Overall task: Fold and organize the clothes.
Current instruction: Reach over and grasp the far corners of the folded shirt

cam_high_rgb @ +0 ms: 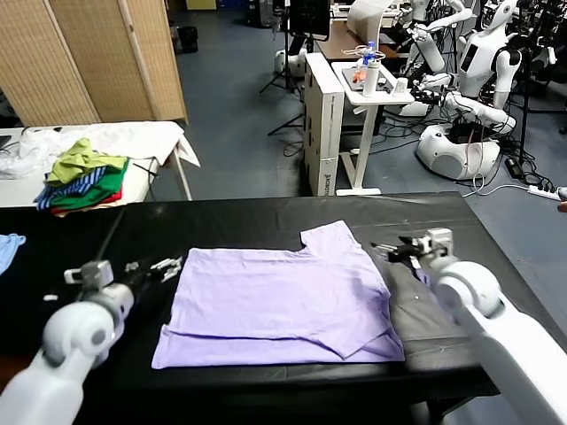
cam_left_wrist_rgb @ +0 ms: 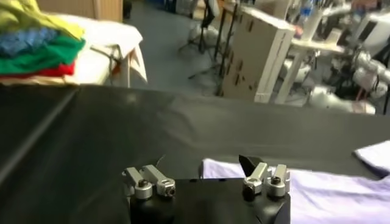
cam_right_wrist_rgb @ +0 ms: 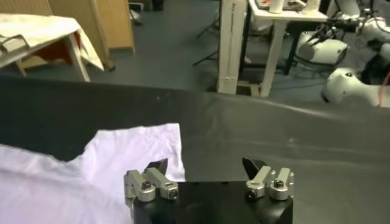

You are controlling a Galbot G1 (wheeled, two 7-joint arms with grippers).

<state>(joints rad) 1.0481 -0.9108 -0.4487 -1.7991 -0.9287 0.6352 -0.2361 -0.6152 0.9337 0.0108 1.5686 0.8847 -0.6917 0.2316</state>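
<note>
I expect the folded layer (cam_high_rgb: 266,351) to stay in place when I fold the lavender T-shirt's far edge (cam_high_rgb: 246,252) toward it, because the layer lies flat along the T-shirt's near edge.
The lavender T-shirt (cam_high_rgb: 283,301) lies spread flat on the black table (cam_high_rgb: 221,221), one short sleeve (cam_high_rgb: 332,237) pointing to the far right, with a folded layer along its near edge. My left gripper (cam_high_rgb: 164,266) hovers open just off the shirt's left edge, nothing between its fingers. In the left wrist view the left gripper (cam_left_wrist_rgb: 204,165) looks over the shirt's edge (cam_left_wrist_rgb: 341,195). My right gripper (cam_high_rgb: 394,248) stands open and empty beside the shirt's right sleeve. The right wrist view shows the right gripper (cam_right_wrist_rgb: 205,165) with one fingertip over the sleeve (cam_right_wrist_rgb: 122,152).
A pile of green, striped and red garments (cam_high_rgb: 84,181) sits on a white table at the back left. A light blue cloth (cam_high_rgb: 7,248) lies at the table's left edge. Bare black table (cam_high_rgb: 416,310) lies right of the shirt. Desks and other robots (cam_high_rgb: 461,133) stand behind.
</note>
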